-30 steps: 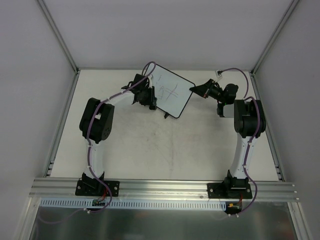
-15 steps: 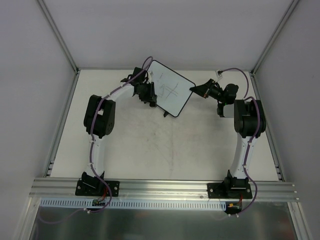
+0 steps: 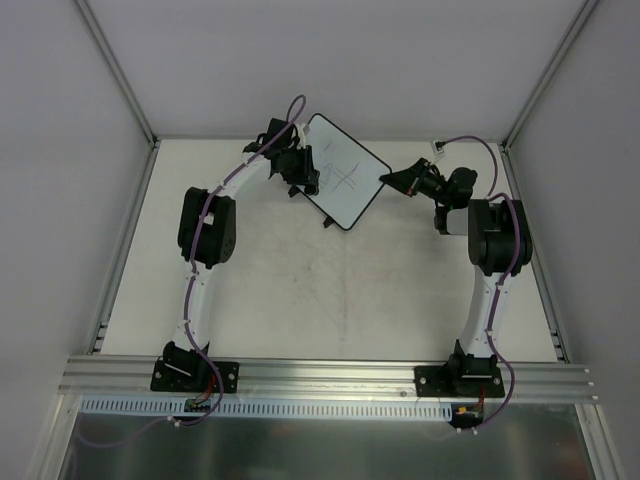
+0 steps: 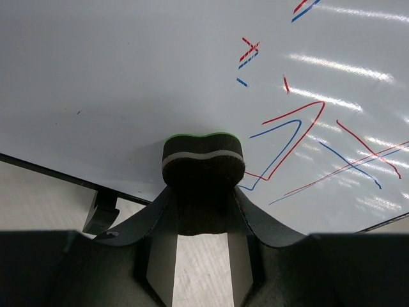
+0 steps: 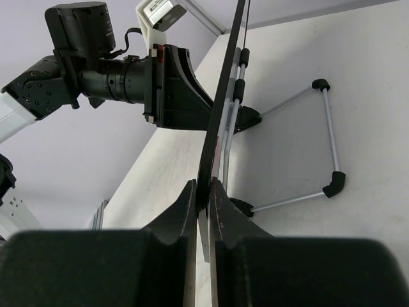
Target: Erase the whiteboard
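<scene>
My left gripper is at a whiteboard that stands crooked, with its side (image 3: pixel 321 200) under the eraser far back, so it should pull the eraser toward the near rail until the whiteboard swings straighter.
The whiteboard (image 3: pixel 345 183) stands tilted at the back of the table, with thin pen lines on its face. In the left wrist view its face (image 4: pixel 128 83) fills the frame, with red and blue strokes at the right. My left gripper (image 3: pixel 300 172) is shut on a small black eraser (image 4: pixel 203 161) with a green top, pressed against the board's lower left part. My right gripper (image 3: pixel 388 180) is shut on the board's right edge (image 5: pixel 220 121), seen edge-on in the right wrist view. The board's wire stand with black feet (image 5: pixel 334 181) shows behind it.
White walls and aluminium frame posts (image 3: pixel 120 75) enclose the table on three sides. An aluminium rail (image 3: pixel 320 375) runs along the near edge by the arm bases. A black foot (image 4: pixel 100 214) of the board rests on the table below the eraser.
My left gripper with the eraser has moved up along the board's left side towards the back. The board has shifted slightly. The right arm has not moved.
</scene>
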You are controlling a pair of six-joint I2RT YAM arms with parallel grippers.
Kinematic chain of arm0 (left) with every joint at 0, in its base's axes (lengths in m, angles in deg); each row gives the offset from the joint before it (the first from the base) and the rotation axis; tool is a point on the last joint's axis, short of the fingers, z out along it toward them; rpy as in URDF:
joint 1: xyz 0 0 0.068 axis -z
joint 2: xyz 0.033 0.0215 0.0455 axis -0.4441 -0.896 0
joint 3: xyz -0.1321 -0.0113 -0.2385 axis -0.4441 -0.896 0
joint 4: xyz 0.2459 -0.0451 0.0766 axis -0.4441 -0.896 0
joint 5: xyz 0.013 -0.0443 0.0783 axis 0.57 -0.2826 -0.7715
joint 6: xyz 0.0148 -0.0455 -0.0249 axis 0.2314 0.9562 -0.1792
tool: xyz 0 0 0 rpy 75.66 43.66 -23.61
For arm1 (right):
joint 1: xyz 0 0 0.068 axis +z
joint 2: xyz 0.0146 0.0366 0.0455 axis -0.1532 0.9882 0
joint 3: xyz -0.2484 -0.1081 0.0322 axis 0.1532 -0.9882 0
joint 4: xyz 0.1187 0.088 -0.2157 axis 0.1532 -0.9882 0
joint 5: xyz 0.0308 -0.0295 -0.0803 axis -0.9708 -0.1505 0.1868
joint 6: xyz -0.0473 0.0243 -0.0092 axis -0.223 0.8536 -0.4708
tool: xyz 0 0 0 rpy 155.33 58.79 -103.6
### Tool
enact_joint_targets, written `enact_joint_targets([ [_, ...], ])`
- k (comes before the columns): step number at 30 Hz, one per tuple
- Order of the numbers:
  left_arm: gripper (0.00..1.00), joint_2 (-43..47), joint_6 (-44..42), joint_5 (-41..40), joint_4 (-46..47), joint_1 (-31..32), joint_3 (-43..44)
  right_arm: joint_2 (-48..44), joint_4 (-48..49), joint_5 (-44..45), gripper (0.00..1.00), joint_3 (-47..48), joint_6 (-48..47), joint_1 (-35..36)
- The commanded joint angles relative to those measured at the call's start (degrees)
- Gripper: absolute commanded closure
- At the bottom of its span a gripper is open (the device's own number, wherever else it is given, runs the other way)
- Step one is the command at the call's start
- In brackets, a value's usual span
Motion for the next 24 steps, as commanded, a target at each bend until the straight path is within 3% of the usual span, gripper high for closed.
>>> enact_joint_targets([
  [1, 1.00, 2.06, -1.43, -0.77, 3.85, 0.60, 2.36, -1.99, 12.60, -8.86, 1.00, 1.78, 2.84, 1.69],
  [13, 1.00, 0.74, -2.40, 1.96, 3.76, -0.37, 10.36, -1.90, 12.60, -11.32, 1.00, 2.57, 4.24, 1.78],
  [24, 1.00, 8.04, -3.98, 1.25, 3.67, -0.89, 2.01, -1.28, 12.60, -14.66, 1.00, 5.65, 6.62, 1.16],
])
